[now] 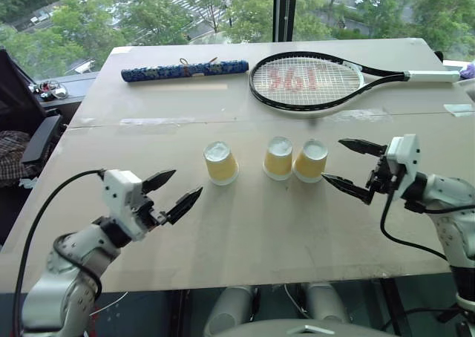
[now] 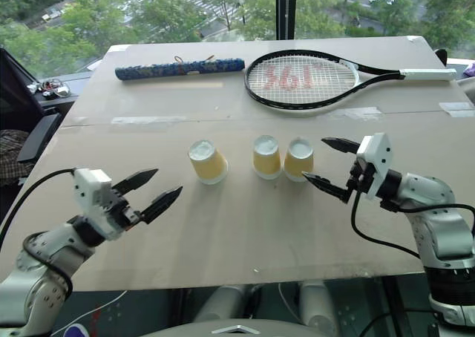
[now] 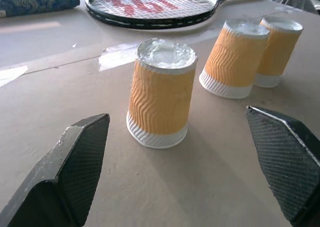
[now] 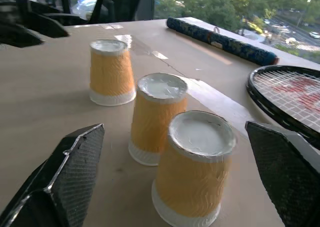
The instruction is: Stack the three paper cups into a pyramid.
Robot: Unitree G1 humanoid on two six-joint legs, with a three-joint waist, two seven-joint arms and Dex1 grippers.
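My left gripper will lift the cup standing apart (image 1: 221, 163), and the cup's lower side should pinch inward then, because rippled paper (image 3: 161, 102) runs down to the cup's wide rim.
Three paper cups stand upside down in a row on the tan table (image 1: 245, 240), yellow sides and white bases up. The left cup (image 1: 220, 163) stands apart from the others. The middle cup (image 1: 278, 158) and the right cup (image 1: 310, 161) stand close side by side. My left gripper (image 1: 186, 182) hovers open, a short way to the left of and nearer than the left cup (image 3: 161, 92), pointing at it. Just right of the right cup (image 4: 194, 173) my right gripper (image 1: 333, 159) is open and holds nothing.
A black tennis racket (image 1: 308, 81) lies at the back of the table, its white handle to the right. A blue rolled tube (image 1: 184, 70) lies at the back left. A dark chair (image 1: 30, 140) stands off the table's left edge.
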